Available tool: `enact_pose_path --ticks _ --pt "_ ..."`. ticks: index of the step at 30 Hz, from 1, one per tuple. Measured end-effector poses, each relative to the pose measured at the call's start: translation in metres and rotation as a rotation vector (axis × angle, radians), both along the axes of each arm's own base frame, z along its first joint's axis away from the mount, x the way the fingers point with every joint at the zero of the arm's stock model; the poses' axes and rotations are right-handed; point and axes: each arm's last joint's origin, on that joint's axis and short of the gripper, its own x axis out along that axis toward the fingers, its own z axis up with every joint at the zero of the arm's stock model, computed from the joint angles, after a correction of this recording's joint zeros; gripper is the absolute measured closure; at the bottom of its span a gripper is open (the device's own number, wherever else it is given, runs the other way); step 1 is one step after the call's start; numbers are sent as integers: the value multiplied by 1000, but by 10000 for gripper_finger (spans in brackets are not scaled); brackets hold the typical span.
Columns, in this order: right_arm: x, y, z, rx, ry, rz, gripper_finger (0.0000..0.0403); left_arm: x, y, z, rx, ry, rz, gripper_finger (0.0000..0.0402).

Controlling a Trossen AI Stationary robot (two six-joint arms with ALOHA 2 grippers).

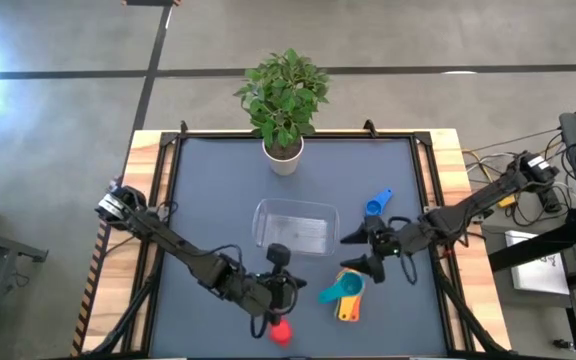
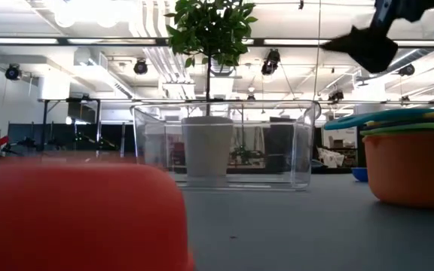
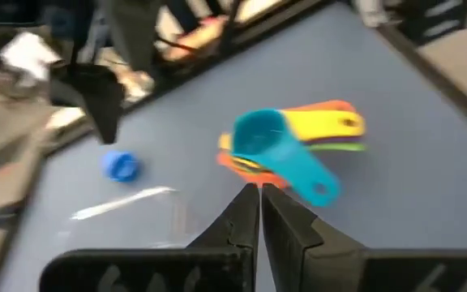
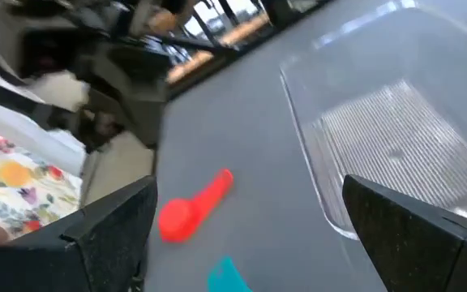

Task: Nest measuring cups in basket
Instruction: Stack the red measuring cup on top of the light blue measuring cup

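My left gripper should pick up the red cup by its bowl and hold out its handle (image 4: 216, 187) to my right gripper, because the cup lies bottom up (image 1: 281, 332) at the front edge.
A nested stack of measuring cups (image 1: 346, 292) stands on the mat right of centre near the front, with the teal cup (image 3: 270, 142) on top and yellow and orange ones under it. A blue cup (image 1: 376, 205) lies alone to the right of the clear basket (image 1: 293, 225). A red cup (image 1: 281, 332) lies at the front edge. My left gripper (image 1: 301, 289) is shut, above the mat left of the stack and pointing at it, with nothing in it. My right gripper (image 1: 356, 252) is open, above the mat between the stack and the basket.
A white pot with a green plant (image 1: 283, 155) stands at the far edge behind the basket. The red cup (image 2: 74, 218) fills the low view's near left. Bare mat lies left of the basket and at the far right.
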Motion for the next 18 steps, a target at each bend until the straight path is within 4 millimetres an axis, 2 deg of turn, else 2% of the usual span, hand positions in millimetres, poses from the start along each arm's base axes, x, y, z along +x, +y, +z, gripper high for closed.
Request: enact_pose_path --ticks 4,10,14,18 --pt "7 4 -18 -2 99 13 24 -6 -8 -6 -97 107 -137 401" --pt "18 13 -32 -36 153 96 24 -21 -16 -19 -199 352 -368 390" --pt "26 17 -30 -66 145 108 23 -23 -16 -26 -207 430 -427 351" --pt "32 20 -23 -73 127 115 23 -21 -18 -33 -167 434 -465 285"
